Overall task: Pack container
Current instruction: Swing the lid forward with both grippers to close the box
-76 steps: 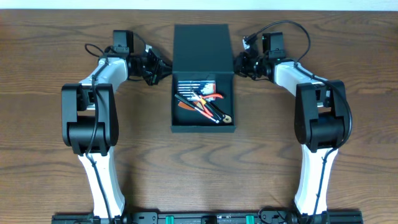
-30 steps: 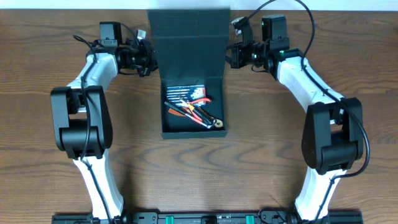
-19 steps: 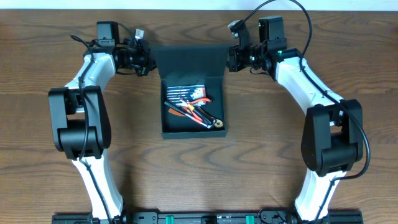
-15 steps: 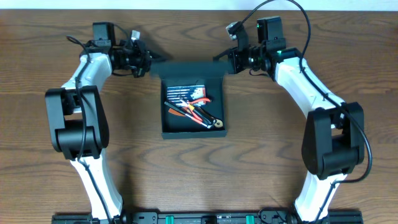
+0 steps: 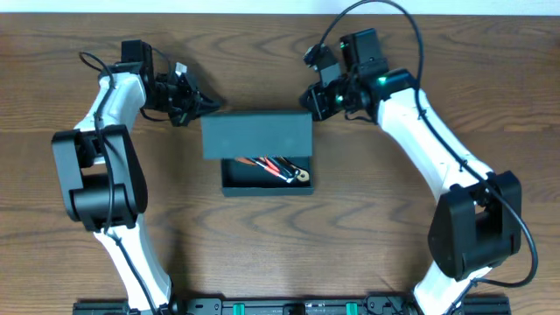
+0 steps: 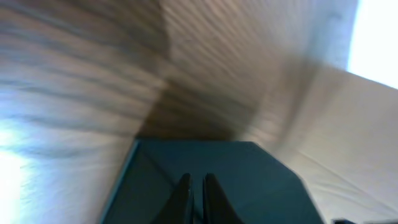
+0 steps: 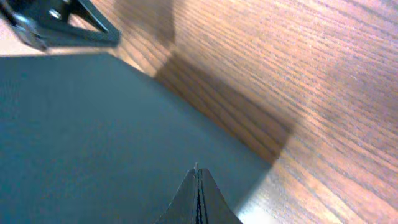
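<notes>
My left gripper should move away from the lid next and let it fall shut over the container's front strip, since the tools are in the container with the lid (image 5: 256, 136) already tilted forward over them.
The dark teal-black container (image 5: 229, 181) sits mid-table. Its flap lid (image 5: 256, 134) is tilted forward over the back half of the box. Red and orange hand tools (image 5: 278, 165) show in the uncovered front strip. My left gripper (image 5: 198, 106) is at the lid's left back corner and my right gripper (image 5: 311, 100) at its right back corner. In the left wrist view the fingers (image 6: 196, 178) are nearly together over the lid (image 6: 261, 180). In the right wrist view the fingers (image 7: 196, 169) are pressed together on the lid (image 7: 74, 124).
Bare wood table (image 5: 280, 254) lies in front of the box and to both sides. The table's far edge (image 5: 262, 12) runs just behind the arms. The left gripper's dark tip (image 7: 62, 25) shows at the top left of the right wrist view.
Both grippers have swung the lid up from flat behind the box, through upright, and forward over it. The box slid slightly toward the front and now hides most of the tools.
</notes>
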You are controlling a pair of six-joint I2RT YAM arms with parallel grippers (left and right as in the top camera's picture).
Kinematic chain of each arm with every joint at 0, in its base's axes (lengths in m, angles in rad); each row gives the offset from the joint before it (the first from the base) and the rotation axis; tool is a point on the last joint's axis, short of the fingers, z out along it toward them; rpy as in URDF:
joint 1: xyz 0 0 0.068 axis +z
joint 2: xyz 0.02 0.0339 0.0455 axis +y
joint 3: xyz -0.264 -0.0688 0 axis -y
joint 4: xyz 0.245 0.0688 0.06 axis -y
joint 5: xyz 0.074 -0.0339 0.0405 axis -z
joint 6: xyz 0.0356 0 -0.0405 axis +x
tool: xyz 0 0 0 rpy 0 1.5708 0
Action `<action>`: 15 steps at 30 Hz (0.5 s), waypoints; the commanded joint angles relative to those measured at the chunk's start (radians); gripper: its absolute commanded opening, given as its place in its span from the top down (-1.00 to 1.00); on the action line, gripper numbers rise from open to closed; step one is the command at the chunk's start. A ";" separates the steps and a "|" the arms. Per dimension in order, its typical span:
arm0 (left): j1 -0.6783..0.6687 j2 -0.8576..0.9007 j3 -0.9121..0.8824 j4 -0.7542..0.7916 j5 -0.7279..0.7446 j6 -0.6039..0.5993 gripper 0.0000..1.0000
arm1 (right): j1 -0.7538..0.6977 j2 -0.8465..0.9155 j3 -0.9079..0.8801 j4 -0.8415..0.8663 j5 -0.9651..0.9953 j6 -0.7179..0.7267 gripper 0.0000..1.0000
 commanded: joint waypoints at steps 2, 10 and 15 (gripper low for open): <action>0.005 -0.102 0.023 -0.038 -0.227 0.079 0.89 | 0.064 -0.032 0.016 -0.018 0.119 0.006 0.98; 0.004 -0.182 0.023 -0.070 -0.342 0.079 0.89 | 0.082 -0.032 0.016 -0.113 0.536 0.113 0.97; 0.005 -0.189 0.023 -0.098 -0.346 0.085 0.89 | 0.083 -0.033 0.016 -0.123 0.610 0.124 0.98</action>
